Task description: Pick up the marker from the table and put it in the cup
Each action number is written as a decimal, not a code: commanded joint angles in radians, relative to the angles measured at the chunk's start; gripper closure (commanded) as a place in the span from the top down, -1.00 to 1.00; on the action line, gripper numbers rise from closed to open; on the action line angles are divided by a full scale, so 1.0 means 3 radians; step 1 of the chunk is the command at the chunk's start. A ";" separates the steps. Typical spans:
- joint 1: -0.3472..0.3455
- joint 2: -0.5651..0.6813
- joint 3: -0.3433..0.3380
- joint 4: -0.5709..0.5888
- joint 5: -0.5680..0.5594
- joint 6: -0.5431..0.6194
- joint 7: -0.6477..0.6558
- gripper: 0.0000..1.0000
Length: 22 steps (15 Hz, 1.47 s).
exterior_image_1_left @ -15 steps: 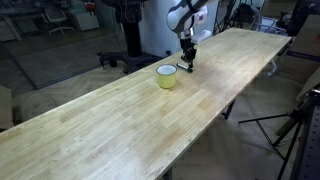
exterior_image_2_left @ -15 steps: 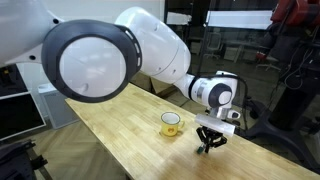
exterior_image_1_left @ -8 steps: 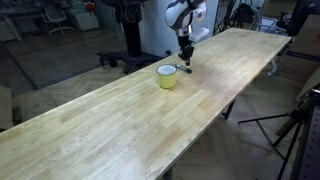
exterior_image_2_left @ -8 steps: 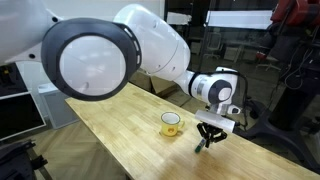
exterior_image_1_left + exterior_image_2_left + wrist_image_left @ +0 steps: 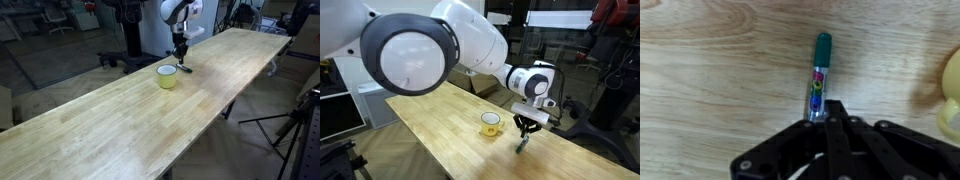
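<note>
Next, I open my gripper and move it toward the green cap (image 5: 823, 48), straddling the marker, because my shut fingers are at the marker body's end (image 5: 816, 113) while the marker lies flat.
The marker (image 5: 820, 75) has a green cap and a clear barrel with a coloured label; in the wrist view it lies on the table, its near end hidden behind my fingers. My gripper (image 5: 825, 112) is shut above it. In both exterior views the marker (image 5: 523, 141) lies on the table (image 5: 120, 130) by the empty gripper, a little to one side of the pale yellow-green cup (image 5: 167, 76) (image 5: 492, 123). The cup's edge also shows at the right border of the wrist view (image 5: 950, 95).
The long wood-plank table runs far beyond the cup in both directions. Its long edges (image 5: 440, 150) lie close on either side. Office chairs and equipment stand beyond it (image 5: 60, 20). A tripod (image 5: 295, 125) stands on the floor beside it.
My gripper has risen from the tabletop empty and moved slightly away from the spot where it was. The cup has not moved.
</note>
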<state>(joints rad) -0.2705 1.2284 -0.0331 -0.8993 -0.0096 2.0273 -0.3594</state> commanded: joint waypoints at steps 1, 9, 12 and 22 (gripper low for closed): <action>-0.0018 -0.0124 0.0042 -0.0059 0.0069 -0.0027 0.0021 -0.35; -0.0094 -0.0096 0.0030 -0.0054 0.0147 -0.0086 0.0033 0.73; -0.0148 -0.0026 0.0031 -0.0004 0.0171 -0.0179 0.0011 1.00; -0.0141 0.0108 -0.0023 0.0089 0.0129 -0.0296 0.0082 -0.26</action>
<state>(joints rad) -0.3209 1.2457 -0.0318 -0.9087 0.0339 1.9682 -0.3579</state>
